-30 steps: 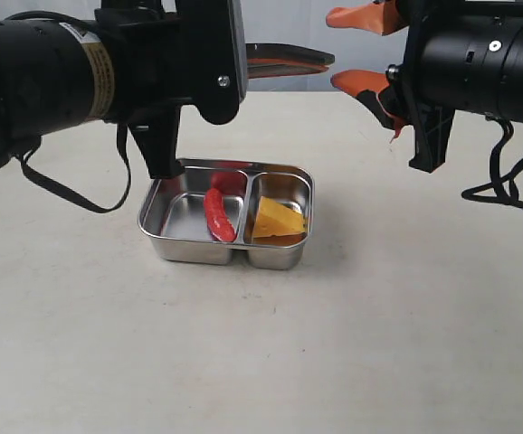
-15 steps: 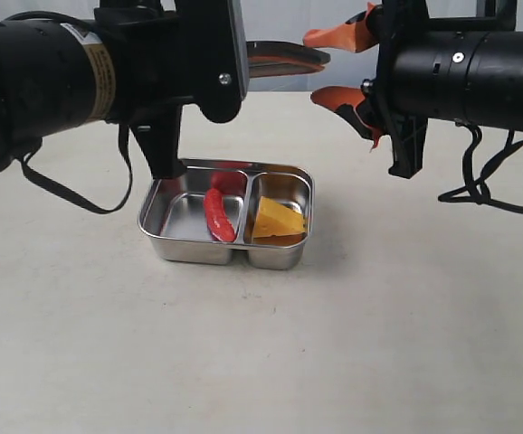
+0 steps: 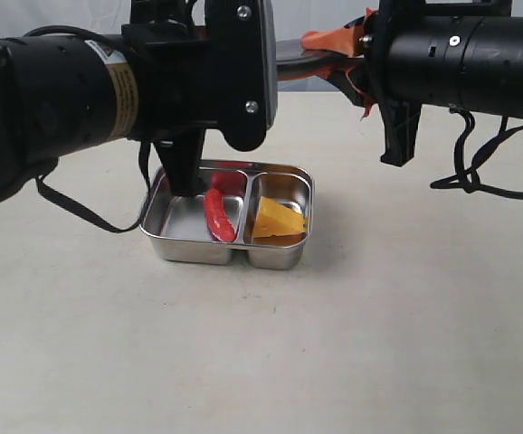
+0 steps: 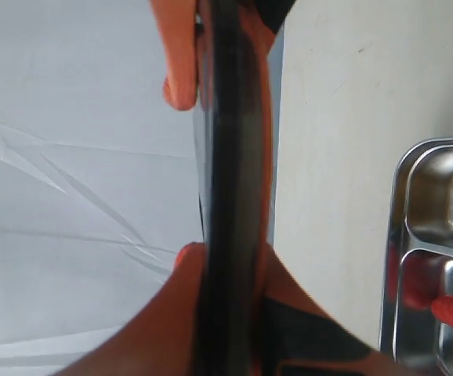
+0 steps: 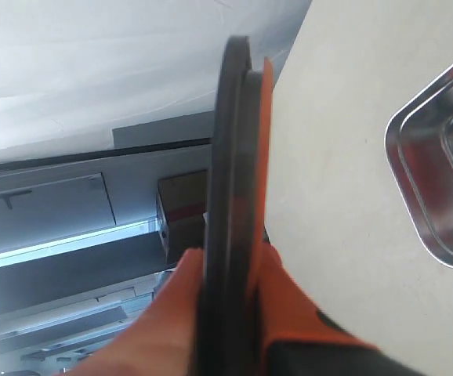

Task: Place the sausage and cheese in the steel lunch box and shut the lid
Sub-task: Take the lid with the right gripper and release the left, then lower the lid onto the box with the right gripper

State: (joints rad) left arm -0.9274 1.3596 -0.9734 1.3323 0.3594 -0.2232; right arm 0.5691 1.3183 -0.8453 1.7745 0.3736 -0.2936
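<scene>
Both grippers are closed on opposite ends of the lid (image 3: 299, 63), so my left gripper should open and move away before my right gripper lowers the lid onto the box (image 3: 231, 215).
The steel lunch box (image 3: 194, 249) stands on the table. The red sausage (image 3: 218, 215) lies in its left compartment and the yellow cheese (image 3: 278, 220) in the right one. The dark lid (image 3: 296, 58) hangs level in the air above and behind the box. My left gripper (image 4: 228, 262) is shut on one end of the lid (image 4: 230, 141). My right gripper (image 5: 230, 270) is shut on the opposite end of the lid (image 5: 233, 141), and its orange fingers (image 3: 327, 42) show in the exterior view. The left gripper's fingers are mostly hidden there behind its black housing.
The left arm's black housing (image 3: 108, 90) hangs over the box's left rear corner. The right arm (image 3: 461, 54) and its cables (image 3: 492, 176) reach in at the upper right. Bare beige tabletop (image 3: 261, 362) surrounds the box.
The right arm has swung left to the lid and its fingers now clamp the lid's free end. The left arm has shifted slightly right with the lid.
</scene>
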